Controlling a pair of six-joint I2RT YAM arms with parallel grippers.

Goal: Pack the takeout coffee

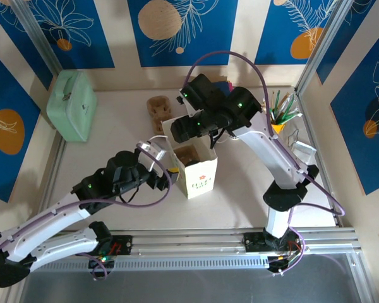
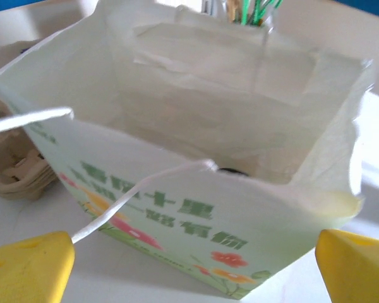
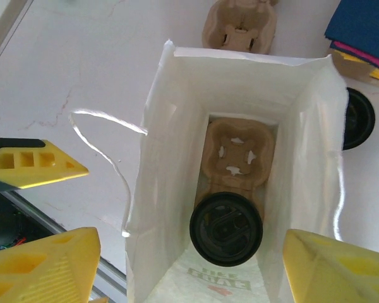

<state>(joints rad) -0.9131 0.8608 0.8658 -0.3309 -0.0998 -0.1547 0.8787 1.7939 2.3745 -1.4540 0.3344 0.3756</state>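
The paper bag is standing crooked with the takeout coffee inside, so I should use my left gripper to pinch the bag's side by the string handle and pull it straight.
The takeout coffee, seen from above by its round black lid, sits in a brown cardboard carrier at the bottom of an upright white paper bag. My right gripper hovers open over the bag's mouth, one yellow finger on each side, holding nothing. In the top view it is over the back part of the bag's open top. My left gripper stands open facing the bag's printed side, with the string handle hanging in front. It is at the bag's left.
A second cardboard carrier lies behind the bag. A loose black lid rests to its right. A mint-green case stands at the far left, and a holder of green sticks at the far right. Walls close in the table.
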